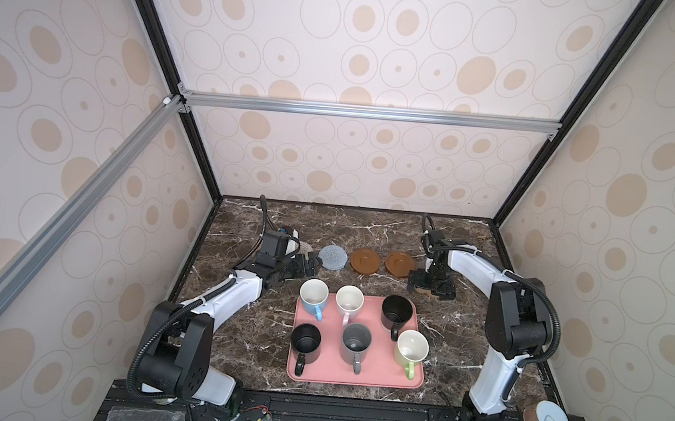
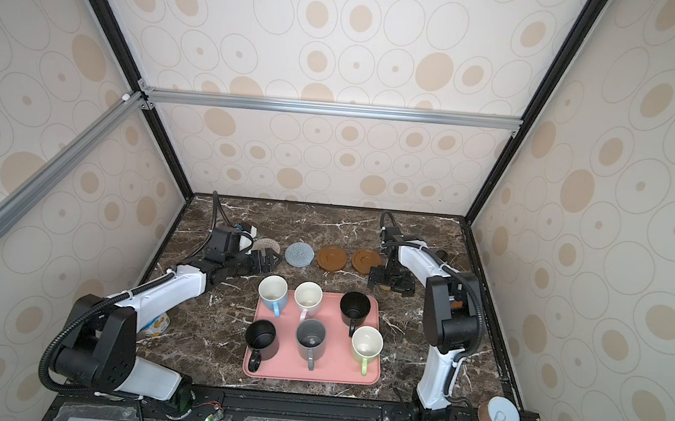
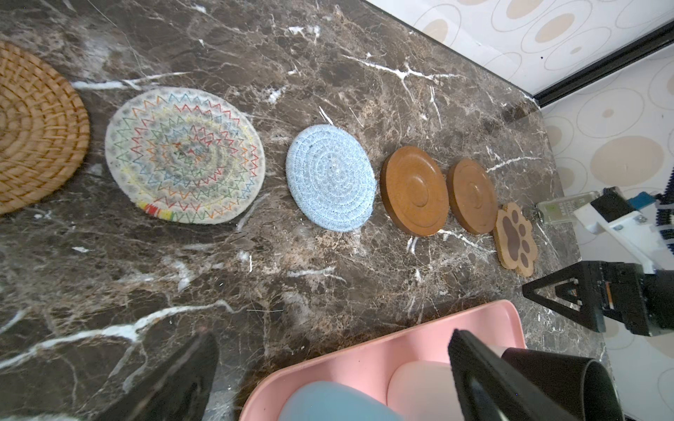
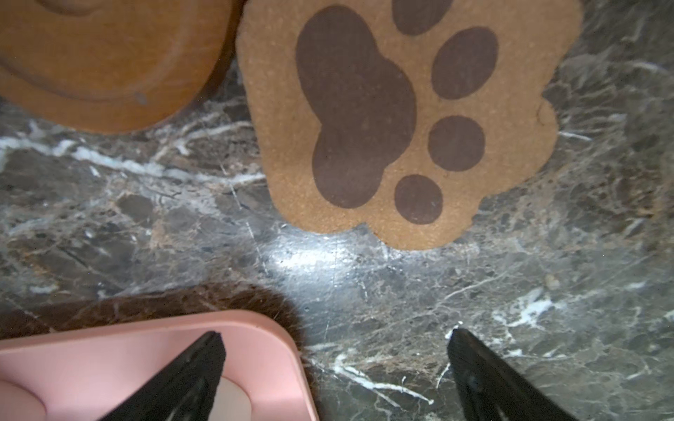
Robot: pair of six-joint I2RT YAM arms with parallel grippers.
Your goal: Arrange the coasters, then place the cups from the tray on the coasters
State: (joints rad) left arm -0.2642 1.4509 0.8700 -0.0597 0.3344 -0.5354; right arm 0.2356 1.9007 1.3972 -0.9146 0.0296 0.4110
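Note:
The paw coaster's near end [image 4: 372,214] is in line with my right gripper's open fingers, so the gripper should keep going down toward the coaster until its fingers are on both sides of that end [image 4: 365,203].
Six coasters lie in a row across the back of the table: tan rattan [image 3: 36,127], cream woven [image 3: 186,156], grey-blue woven [image 3: 330,176], two wooden discs [image 3: 414,189] [image 3: 472,195] and a paw shape [image 4: 397,116]. On the pink tray [image 1: 371,375] stand the cups: light blue [image 1: 314,295], pale pink [image 1: 349,300], black [image 1: 396,310], black [image 1: 305,340], grey [image 1: 356,340], pale green [image 1: 412,347]. My left gripper [image 3: 333,337] hangs open and empty over the tray's back left corner. Just in front of the paw coaster, my right gripper [image 4: 335,333] is open and empty too.
A white-lidded can [image 1: 546,419] stands at the front right corner. Another can [image 2: 157,325] sits behind the left arm at the left wall. A small bottle [image 3: 558,211] stands beyond the paw coaster near the right wall. Walls enclose three sides of the table.

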